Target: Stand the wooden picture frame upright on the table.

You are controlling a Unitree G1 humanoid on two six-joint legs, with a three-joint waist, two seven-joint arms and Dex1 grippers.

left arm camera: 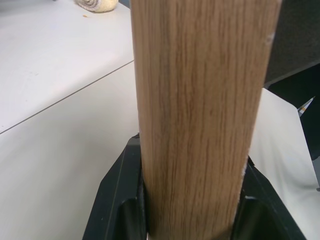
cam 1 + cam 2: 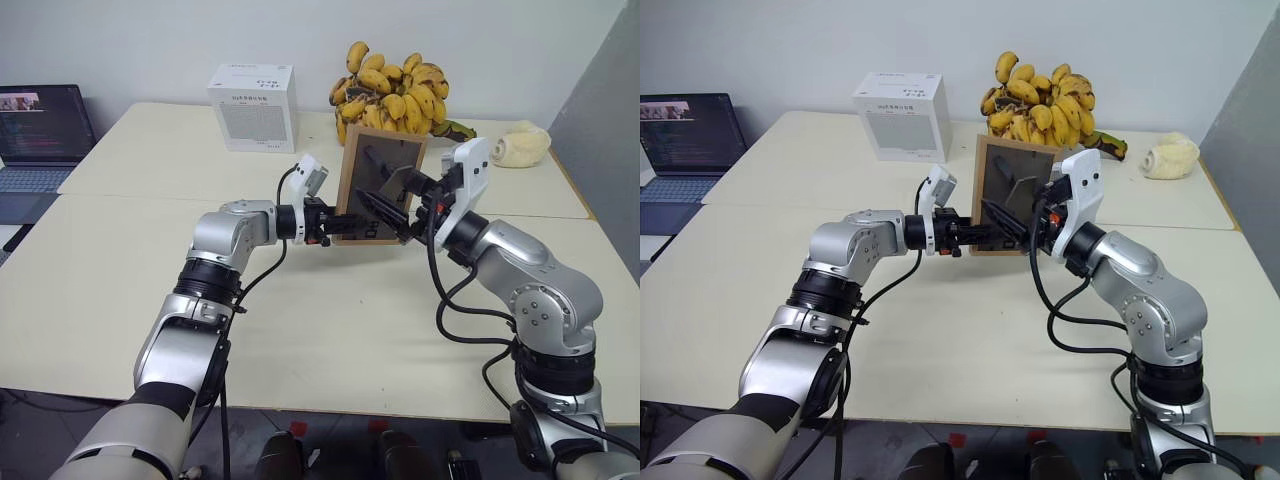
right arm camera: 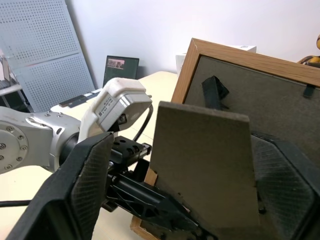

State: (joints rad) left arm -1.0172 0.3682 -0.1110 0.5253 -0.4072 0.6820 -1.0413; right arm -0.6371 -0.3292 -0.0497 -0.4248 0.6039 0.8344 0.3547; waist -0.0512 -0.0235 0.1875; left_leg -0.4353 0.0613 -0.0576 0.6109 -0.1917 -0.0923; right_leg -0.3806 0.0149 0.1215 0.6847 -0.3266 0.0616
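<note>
With the frame's back panel facing me and its stand swung out (image 2: pixel 1021 194), my right gripper should take the free wooden edge (image 2: pixel 419 155) and turn the frame before standing it.
The wooden picture frame (image 2: pixel 375 175) stands upright at mid-table, dark back panel toward me, leaning back slightly. I cannot tell whether its lower edge touches the table (image 2: pixel 150 260). My left gripper (image 2: pixel 335 225) reaches in from the left and is shut on the frame's left wooden edge (image 1: pixel 200 125), low down, with a black finger (image 1: pixel 122 200) on each side. My right gripper (image 3: pixel 192 175) is in front of the frame and open. Its fingers (image 3: pixel 85 185) stand wide to either side of the frame's easel stand (image 3: pixel 200 160), which swings out from the back panel.
A white box (image 2: pixel 253 107) stands at the back left, a big bunch of bananas (image 2: pixel 395 95) right behind the frame, and a pale lumpy thing (image 2: pixel 522 145) at the back right. A laptop (image 2: pixel 40 130) sits beyond the table's left edge. A grey partition (image 2: pixel 605 130) rises at the right.
</note>
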